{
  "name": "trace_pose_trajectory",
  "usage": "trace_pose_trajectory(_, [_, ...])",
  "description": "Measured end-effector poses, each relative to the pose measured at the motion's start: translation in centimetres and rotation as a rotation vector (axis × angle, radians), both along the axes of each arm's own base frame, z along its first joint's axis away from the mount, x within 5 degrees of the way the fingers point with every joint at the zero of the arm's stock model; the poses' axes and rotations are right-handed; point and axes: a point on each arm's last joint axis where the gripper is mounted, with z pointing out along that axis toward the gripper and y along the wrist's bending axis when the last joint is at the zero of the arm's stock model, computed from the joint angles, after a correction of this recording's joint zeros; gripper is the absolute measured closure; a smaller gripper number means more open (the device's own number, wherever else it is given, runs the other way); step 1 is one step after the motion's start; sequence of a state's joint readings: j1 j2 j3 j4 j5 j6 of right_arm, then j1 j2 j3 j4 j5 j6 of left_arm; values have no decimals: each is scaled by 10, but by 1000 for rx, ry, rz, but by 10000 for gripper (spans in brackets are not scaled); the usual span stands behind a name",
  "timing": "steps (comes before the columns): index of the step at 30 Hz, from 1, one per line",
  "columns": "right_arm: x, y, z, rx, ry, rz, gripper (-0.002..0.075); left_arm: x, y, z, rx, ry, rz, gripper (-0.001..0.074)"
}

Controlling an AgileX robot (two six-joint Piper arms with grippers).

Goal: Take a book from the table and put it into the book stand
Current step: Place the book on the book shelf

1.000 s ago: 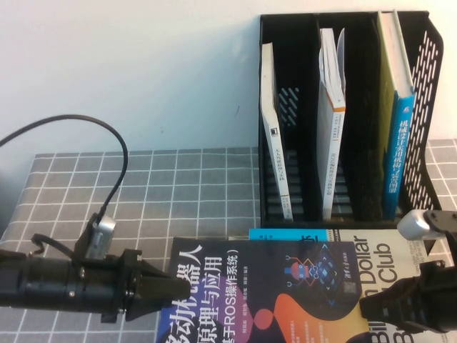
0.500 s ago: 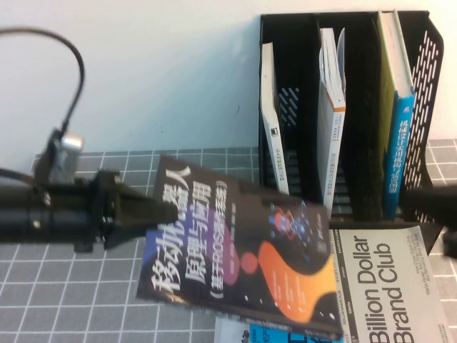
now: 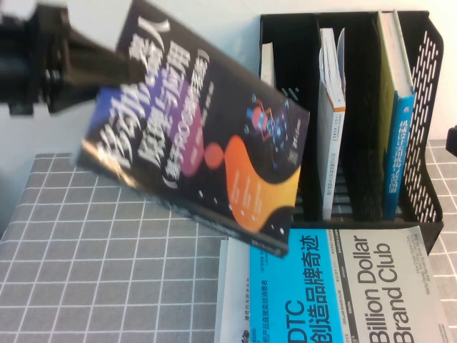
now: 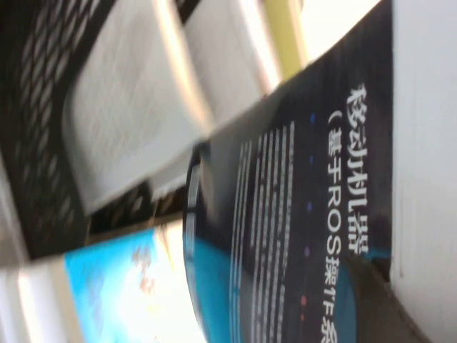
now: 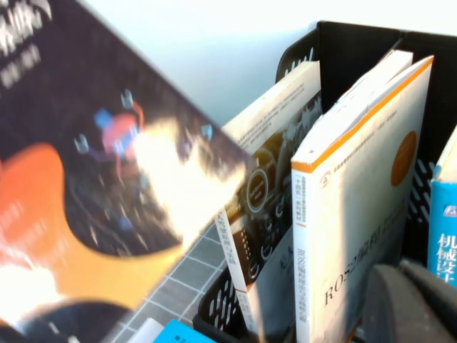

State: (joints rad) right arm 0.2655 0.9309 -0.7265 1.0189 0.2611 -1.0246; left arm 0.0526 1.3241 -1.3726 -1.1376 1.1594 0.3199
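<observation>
The dark book is tilted, with its broad cover across the stand's opening point(image 3: 282, 146). Next, my left gripper turns the book edge-on and slides it in next to the white book point(image 3: 291, 61).
My left gripper point(image 3: 121, 68) is at the upper left, shut on the top edge of the book point(image 3: 193, 136). The book has a dark cover, white Chinese title and an orange-purple swirl. It hangs tilted in the air above the table point(image 3: 107, 236), its lower corner in front of the left compartment of the book stand point(image 3: 425, 78). The left wrist view shows the book's cover point(image 4: 285, 214) under one of the fingers point(image 4: 389, 307). My right gripper point(image 5: 403, 279) is shut and empty, close in front of the stand's books. Only a sliver of it point(image 3: 452, 139) shows at the right edge of the high view.
The cyan-and-grey "Billion Dollar Brand Club" book point(image 3: 343, 293) lies on the table before the stand, on other books. Each compartment holds a book: a white one point(image 3: 267, 64) on the left, a white-orange one point(image 3: 330, 121) in the middle, a blue one point(image 3: 401, 143) on the right.
My left gripper has lifted the dark book off the pile, up and to the back left, and it now hangs tilted in the air. The right arm has drawn back to the right edge.
</observation>
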Motion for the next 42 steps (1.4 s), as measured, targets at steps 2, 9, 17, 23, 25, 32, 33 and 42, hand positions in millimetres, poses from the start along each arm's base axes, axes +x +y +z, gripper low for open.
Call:
trace_pose_trajectory(2, [0,0,0,0,0,0,729,0,0,18,-9,-39,18,619])
trace_pose_trajectory(9, [0,0,0,0,0,0,729,18,3,64,-97,-98,112,619])
trace_pose_trajectory(17, [0,0,0,9,3,-1,729,64,-20,46,-89,-34,183,619])
trace_pose_trajectory(23, [0,1,0,13,8,6,729,90,-43,15,3,19,213,619])
trace_pose_trajectory(25, [-1,1,0,12,11,11,729,94,-46,8,23,34,210,619])
trace_pose_trajectory(32, [-1,1,0,12,11,11,729,98,-54,9,28,-16,253,619])
trace_pose_trajectory(33, [-1,1,0,14,12,11,729,98,-59,9,37,-35,255,619])
trace_pose_trajectory(42, [-1,2,1,53,22,6,729,97,-114,-9,239,-182,195,620])
